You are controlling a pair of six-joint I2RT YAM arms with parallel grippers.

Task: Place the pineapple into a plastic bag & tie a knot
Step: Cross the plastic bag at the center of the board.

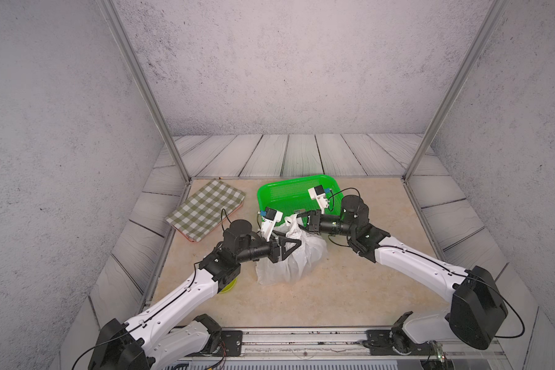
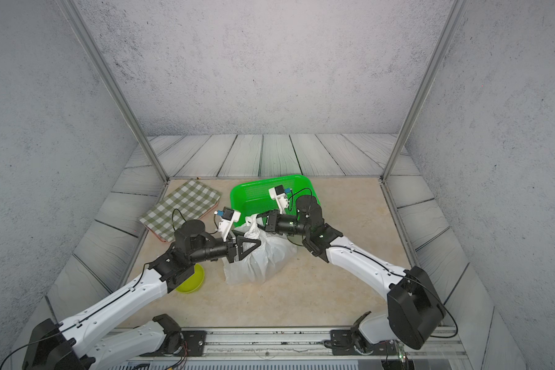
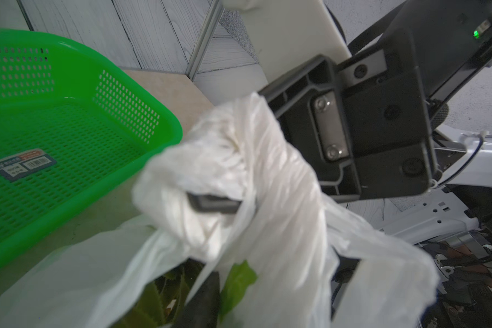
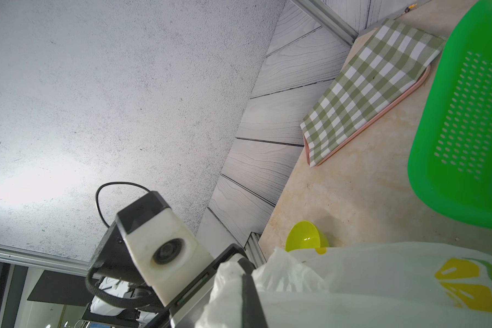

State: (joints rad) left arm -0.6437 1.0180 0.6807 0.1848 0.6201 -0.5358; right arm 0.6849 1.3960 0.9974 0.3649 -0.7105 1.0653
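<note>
My left gripper's fingers are on both sides of the bag's plastic band (image 3: 284, 240), below the end of my right gripper's finger, so next my left gripper moves back out and reaches higher, to the bag's wrapped handle (image 1: 291, 220).
The white plastic bag (image 1: 293, 262) (image 2: 263, 259) sits bunched in the middle of the table, and a yellow print on it shows in the right wrist view. Dark green leaves of the pineapple (image 3: 152, 302) show through the bag's mouth. The rest of the fruit is hidden by plastic. My left gripper (image 1: 297, 246) (image 3: 273, 284) lies over the bag's top. Its fingers stand apart with a band of bag plastic running between them. Just behind it, my right gripper (image 1: 299, 221) (image 4: 250, 284) is shut on a bag handle, which wraps its fingertip (image 3: 213, 203). No knot shows.
A green perforated basket (image 1: 269, 192) (image 3: 68, 71) stands right behind the bag. A green checked cloth on a pink board (image 1: 205, 208) lies at the back left. A yellow-green bowl (image 2: 191, 282) sits under my left arm. Metal frame posts (image 1: 173, 150) stand at the back corners.
</note>
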